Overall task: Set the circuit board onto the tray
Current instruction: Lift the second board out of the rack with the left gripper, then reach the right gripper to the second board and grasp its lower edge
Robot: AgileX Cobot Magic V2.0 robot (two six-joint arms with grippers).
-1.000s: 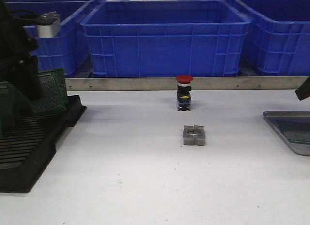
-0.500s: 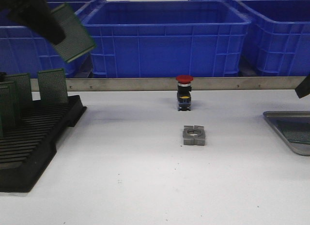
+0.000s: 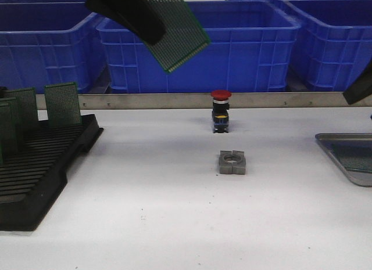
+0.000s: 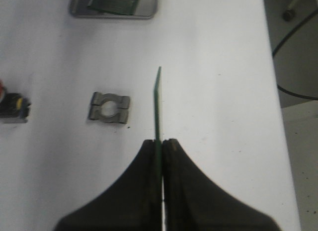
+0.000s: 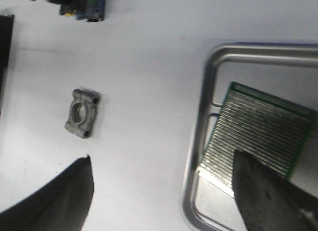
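The tray (image 3: pixel 349 156) is far over on my right gripper's side, so my left gripper should keep the circuit board still for my right gripper to grab by its free edge (image 3: pixel 192 53).
My left gripper (image 3: pixel 152 27) is shut on a green circuit board (image 3: pixel 177 29) and holds it tilted, high above the table's left-middle. In the left wrist view the board (image 4: pixel 158 104) shows edge-on between the closed fingers (image 4: pixel 148 156). The silver-grey tray (image 3: pixel 342 154) lies at the right edge of the table, with another circuit board (image 5: pixel 258 136) lying flat in it. My right gripper (image 5: pixel 161 159) is open and empty, hovering over the tray's near rim (image 5: pixel 198 141); a dark part of it shows at the front view's right edge (image 3: pixel 359 87).
A black slotted rack (image 3: pixel 40 165) at left holds several upright green boards (image 3: pixel 63 104). A red-capped push button (image 3: pixel 221 110) and a grey metal clamp block (image 3: pixel 233 162) stand mid-table. Blue bins (image 3: pixel 197 43) line the back behind a metal rail.
My left gripper has lifted a board out of the rack and carried it up and to the right, towards the table's middle. The right gripper has shifted slightly.
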